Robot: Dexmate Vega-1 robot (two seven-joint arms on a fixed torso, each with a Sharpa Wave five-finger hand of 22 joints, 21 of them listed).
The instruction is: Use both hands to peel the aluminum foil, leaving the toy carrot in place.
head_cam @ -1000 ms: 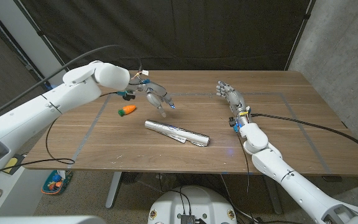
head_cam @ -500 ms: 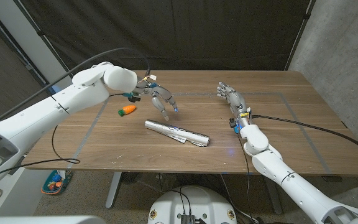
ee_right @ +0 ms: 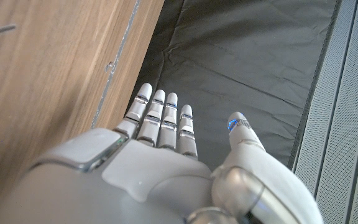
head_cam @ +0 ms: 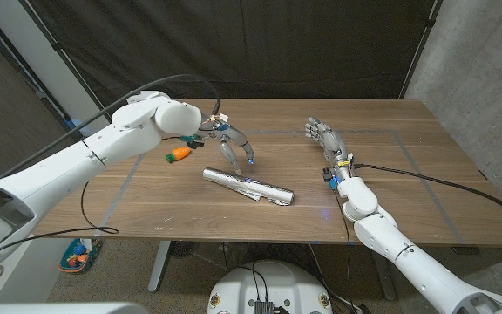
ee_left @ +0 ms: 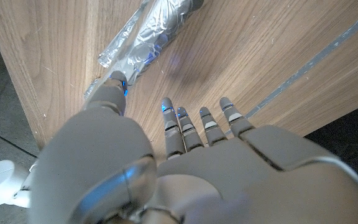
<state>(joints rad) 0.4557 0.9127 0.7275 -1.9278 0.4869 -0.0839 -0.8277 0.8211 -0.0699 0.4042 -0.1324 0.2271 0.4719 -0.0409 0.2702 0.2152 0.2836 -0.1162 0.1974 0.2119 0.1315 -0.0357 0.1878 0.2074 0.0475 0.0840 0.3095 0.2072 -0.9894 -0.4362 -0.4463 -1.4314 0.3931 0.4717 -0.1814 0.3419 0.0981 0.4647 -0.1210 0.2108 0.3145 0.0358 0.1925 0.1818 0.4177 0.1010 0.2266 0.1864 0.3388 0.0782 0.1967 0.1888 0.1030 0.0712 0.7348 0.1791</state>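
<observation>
A loose foil flap (head_cam: 248,194) sticks out along the roll, so the aluminum foil (head_cam: 253,185) will unroll as a wide crinkled sheet when the robot pulls that flap.
A long roll of crumpled aluminum foil (head_cam: 247,186) lies slantwise on the wooden table (head_cam: 408,174), near its middle. In the left wrist view the foil (ee_left: 146,37) stretches out past my fingertips. My left hand (head_cam: 232,146) hovers open just above and behind the foil's left end, fingers spread and pointing down, holding nothing. A small orange toy carrot (head_cam: 179,154) with a green top lies bare on the table, left of the foil. My right hand (head_cam: 324,136) stands open at the right side of the table, fingers straight, well away from the foil.
Grey tape lines (head_cam: 125,185) mark a rectangle on the tabletop. A dark curtain (head_cam: 260,44) hangs behind the table. Cables trail from both arms; one (head_cam: 443,177) runs across the table's right part. Bare wood lies between the foil and my right hand.
My left hand has moved right and down toward the foil's left end. The right hand, the foil and the carrot have stayed put.
</observation>
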